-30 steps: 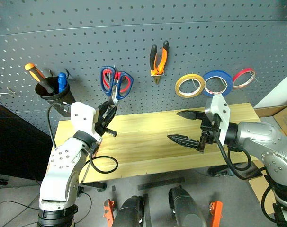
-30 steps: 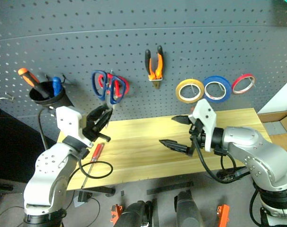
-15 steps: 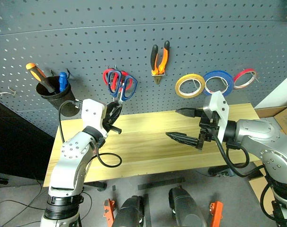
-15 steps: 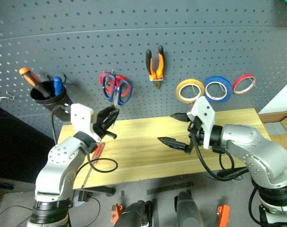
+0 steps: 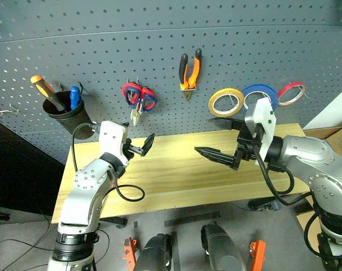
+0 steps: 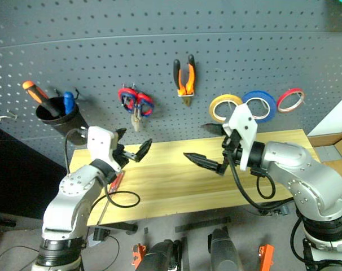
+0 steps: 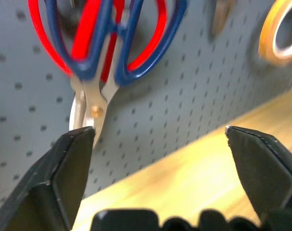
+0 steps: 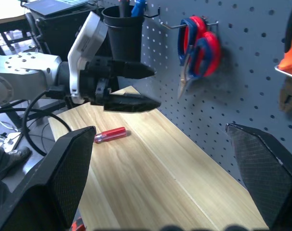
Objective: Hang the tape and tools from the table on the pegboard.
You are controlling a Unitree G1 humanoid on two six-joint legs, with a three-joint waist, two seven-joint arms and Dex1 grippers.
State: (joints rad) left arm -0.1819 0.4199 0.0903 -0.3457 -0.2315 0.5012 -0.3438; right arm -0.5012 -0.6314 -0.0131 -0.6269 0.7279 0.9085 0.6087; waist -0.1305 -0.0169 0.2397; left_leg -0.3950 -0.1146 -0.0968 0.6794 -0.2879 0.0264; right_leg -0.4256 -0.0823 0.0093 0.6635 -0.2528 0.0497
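I expect the red-handled screwdriver to drop into the black cup and stand with its handle up when I lower it, because the cup has a gap between its tools.
The dark-blue-handled scissors hang on a pegboard hook, over red-handled scissors. My left gripper is open just below their blades, holding nothing. The orange-and-black pliers hang further right, and beyond them the yellow tape. On the table, beside my left arm, lies the red-handled screwdriver, also in the right wrist view. My right gripper is open over the table's middle, empty, pointing toward the left one.
A black cup at the pegboard's far left holds an orange-handled screwdriver and a blue-handled tool. A blue roll and a red roll hang right of the tape. A cardboard box stands past the table's right end.
My left gripper has opened and let go of the blue scissors, which now hang free on the hook; it has dropped a little below them. The right gripper has barely moved.
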